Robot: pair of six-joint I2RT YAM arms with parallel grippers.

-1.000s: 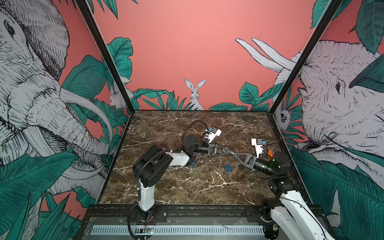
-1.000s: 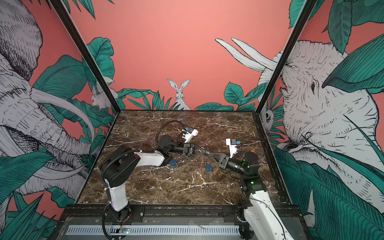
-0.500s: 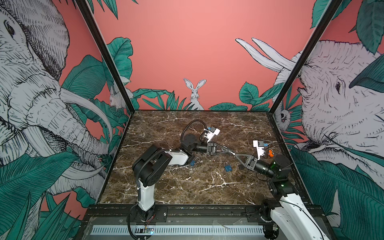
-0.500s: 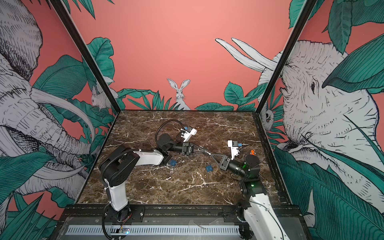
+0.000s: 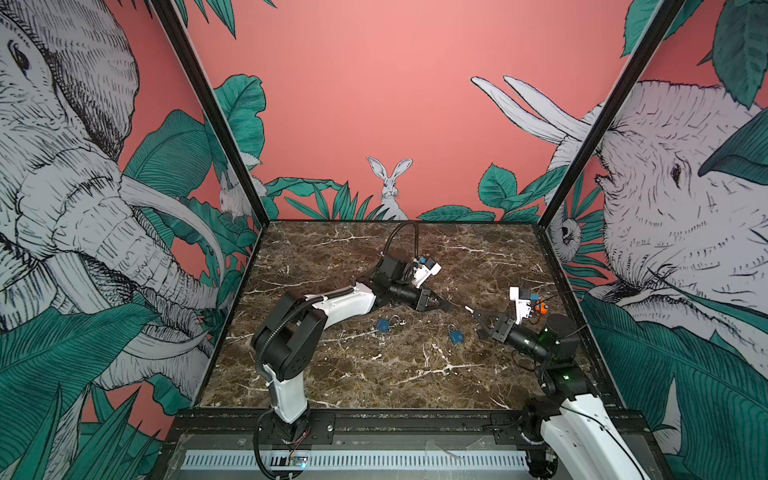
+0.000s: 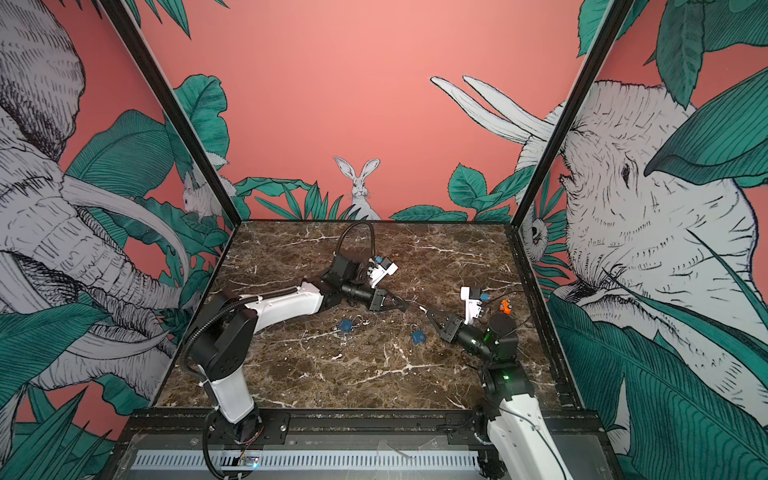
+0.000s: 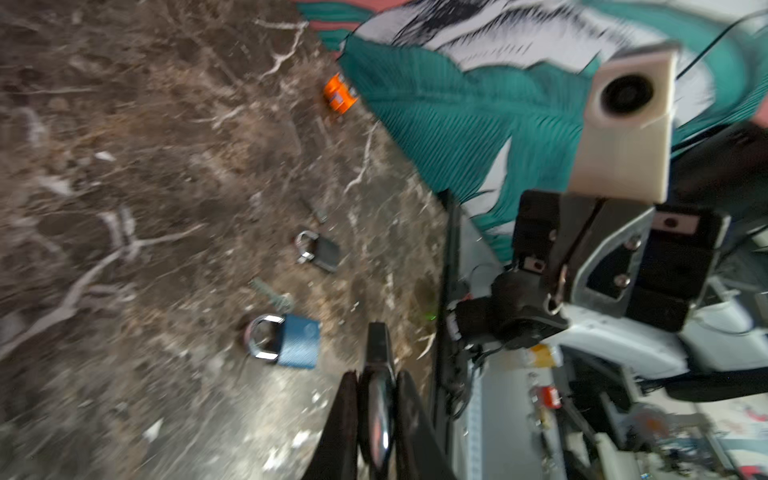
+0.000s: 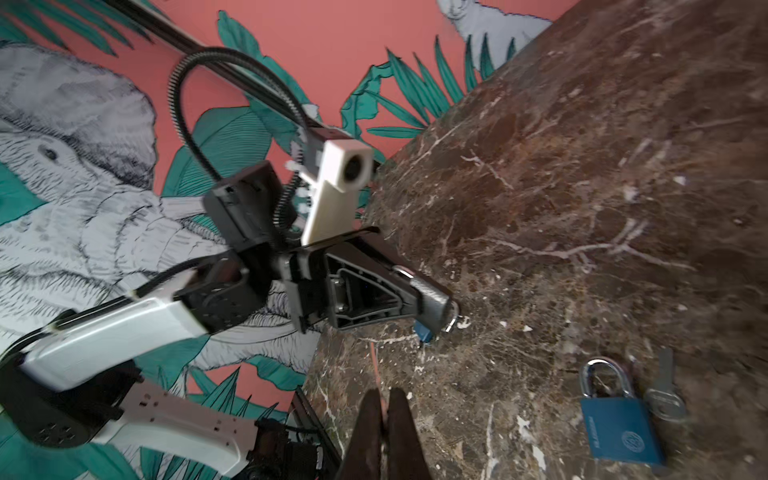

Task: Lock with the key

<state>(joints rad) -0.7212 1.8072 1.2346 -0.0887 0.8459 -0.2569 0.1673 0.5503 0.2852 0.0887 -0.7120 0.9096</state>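
Observation:
I keep lowering the grey padlock with my left gripper, as the key stands clear of it, until it rests on the open marble between the blue padlocks.
My left gripper is shut on a grey padlock, whose body sticks out past the fingertips with the shackle end back between the fingers. In the left wrist view the padlock sits edge-on between the fingers of that gripper. My right gripper faces it from the right, shut on a thin key that points at the padlock. The key shows only as a narrow edge ahead of the right gripper. A small gap separates key and padlock.
Two blue padlocks lie on the marble table below the grippers, one with a loose key beside it. A dark padlock and an orange padlock lie near the right wall.
The right gripper with the key has drawn back a little to the right and down, away from the left gripper. The left gripper has turned and tipped downward.

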